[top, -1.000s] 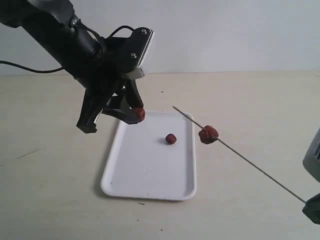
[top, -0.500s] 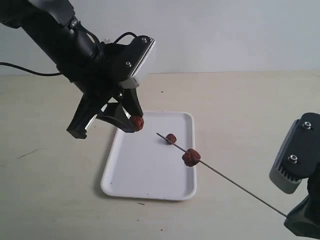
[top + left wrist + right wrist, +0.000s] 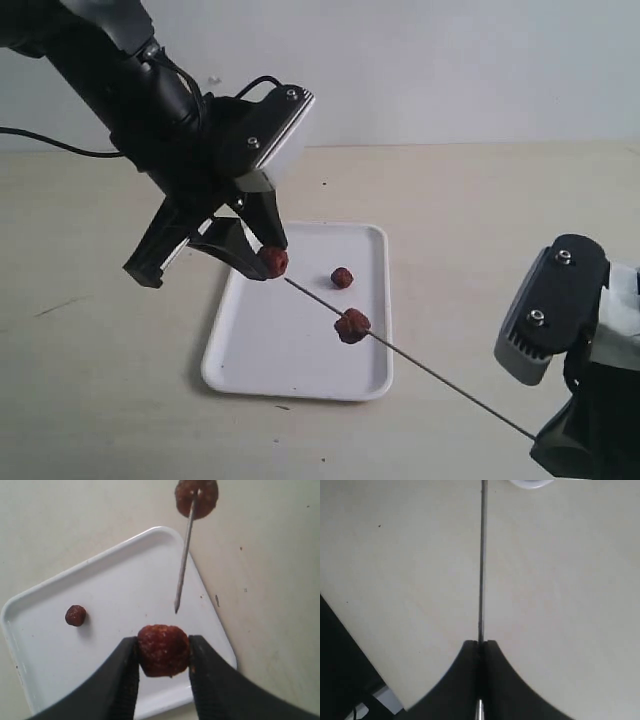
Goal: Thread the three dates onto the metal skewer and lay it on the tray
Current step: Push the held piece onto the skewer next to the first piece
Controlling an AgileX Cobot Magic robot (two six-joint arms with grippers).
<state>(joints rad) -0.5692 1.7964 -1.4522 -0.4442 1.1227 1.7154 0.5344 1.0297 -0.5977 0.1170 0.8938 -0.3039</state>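
I should next push the held date onto the skewer with my left gripper until it touches the threaded date (image 3: pixel 352 326), then let go, because the skewer's tip (image 3: pixel 287 280) is lined up with the held date's middle.
My left gripper (image 3: pixel 272 262) (image 3: pixel 163 650) is shut on one dark red date (image 3: pixel 274 261) (image 3: pixel 163 650), held above the white tray (image 3: pixel 250 350) (image 3: pixel 110 580). My right gripper (image 3: pixel 545 438) (image 3: pixel 480 643) is shut on the thin metal skewer (image 3: pixel 440 378) (image 3: pixel 184 562) (image 3: pixel 482 555) at its near end. A second date (image 3: pixel 351 325) (image 3: pixel 196 497) is threaded on the skewer. The skewer's tip points at the held date, a short gap away in the left wrist view. The third date (image 3: pixel 342 277) (image 3: pixel 75 615) lies loose on the tray.
The tray sits on a pale beige tabletop (image 3: pixel 480 220). A black cable (image 3: pixel 60 146) trails behind the left arm at the far left. The right arm's grey and black body (image 3: pixel 555 310) stands at the lower right corner.
The right arm has swung the skewer leftward and lower, bringing its tip close to the date held by the left gripper. The left gripper lowered slightly with its date.
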